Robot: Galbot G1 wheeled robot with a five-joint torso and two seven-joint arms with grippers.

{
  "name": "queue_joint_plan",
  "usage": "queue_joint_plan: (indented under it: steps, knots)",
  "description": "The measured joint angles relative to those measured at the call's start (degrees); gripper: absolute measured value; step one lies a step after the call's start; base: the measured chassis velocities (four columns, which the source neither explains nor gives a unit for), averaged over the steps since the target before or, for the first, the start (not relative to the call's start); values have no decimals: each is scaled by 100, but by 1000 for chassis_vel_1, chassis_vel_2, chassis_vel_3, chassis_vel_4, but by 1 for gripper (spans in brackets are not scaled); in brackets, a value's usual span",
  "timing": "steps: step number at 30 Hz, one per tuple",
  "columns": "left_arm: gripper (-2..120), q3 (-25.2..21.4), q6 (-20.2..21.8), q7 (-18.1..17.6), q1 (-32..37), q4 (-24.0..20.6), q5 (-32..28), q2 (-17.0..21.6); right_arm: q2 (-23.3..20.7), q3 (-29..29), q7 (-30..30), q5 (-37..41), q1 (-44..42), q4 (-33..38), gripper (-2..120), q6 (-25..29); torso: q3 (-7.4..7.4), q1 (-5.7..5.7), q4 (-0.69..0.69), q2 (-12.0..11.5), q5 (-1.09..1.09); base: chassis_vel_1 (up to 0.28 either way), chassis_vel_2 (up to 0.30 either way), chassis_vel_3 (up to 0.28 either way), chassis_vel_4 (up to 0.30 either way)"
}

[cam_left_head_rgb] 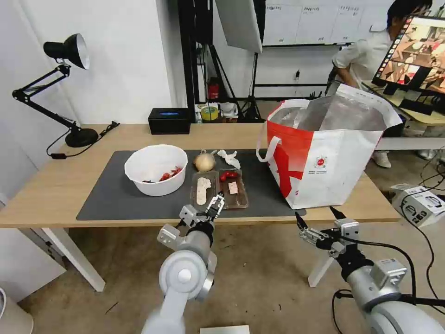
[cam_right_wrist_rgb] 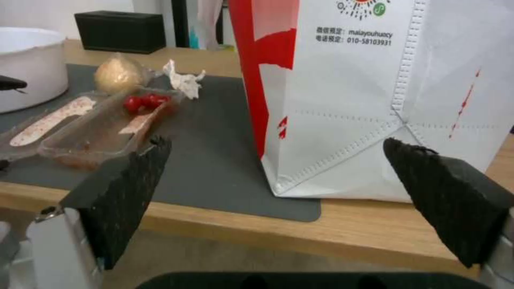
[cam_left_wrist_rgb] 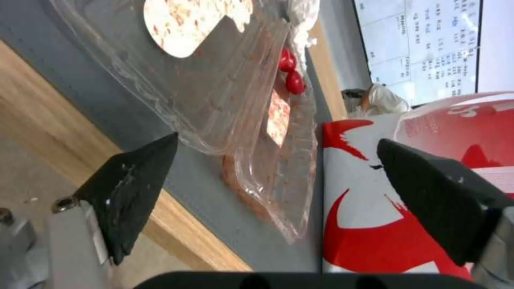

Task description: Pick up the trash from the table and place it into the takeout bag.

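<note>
The half with the long pale patch (cam_left_head_rgb: 203, 189) will swing closed over the other half when the robot folds it, because a crease (cam_left_head_rgb: 217, 183) connects the clear tray's halves.
On the table (cam_left_head_rgb: 51, 185), the dark mat (cam_left_head_rgb: 111, 199) carries the trash. A white bowl (cam_left_head_rgb: 156, 169) with red scraps sits at the left. Right of it lies a clear hinged tray (cam_left_head_rgb: 219, 189) with food bits. Behind the tray are a tan ball (cam_left_head_rgb: 204, 162) and a crumpled tissue (cam_left_head_rgb: 229, 158). The takeout bag (cam_left_head_rgb: 329, 153) stands open at the right. My left gripper (cam_left_head_rgb: 215, 204) is open at the tray's near edge, its jaws either side of the tray (cam_left_wrist_rgb: 235, 100). My right gripper (cam_left_head_rgb: 317, 215) is open, above the table's front edge and facing the bag (cam_right_wrist_rgb: 348, 100).
A black box (cam_left_head_rgb: 169, 120) sits at the table's back edge and a desk lamp (cam_left_head_rgb: 69, 51) at the back left. A cardboard box (cam_left_head_rgb: 419, 202) lies on the floor at the right. A monitor (cam_left_head_rgb: 417, 51) stands behind the bag.
</note>
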Motion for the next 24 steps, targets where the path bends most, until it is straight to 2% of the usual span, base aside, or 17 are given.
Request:
queue_joint_plan:
  steps: [18,24]
  knots:
    - [100,-42,-16,-64,-74,64,-42,-35,29,16,10,-19,-26,-10,100,46,0,0,0,0,0,0,0,0,0]
    - [100,-102,-201,60,-57,66,-32,-90,46,-3,10,-25,-43,-30,100,83,0,0,0,0,0,0,0,0,0]
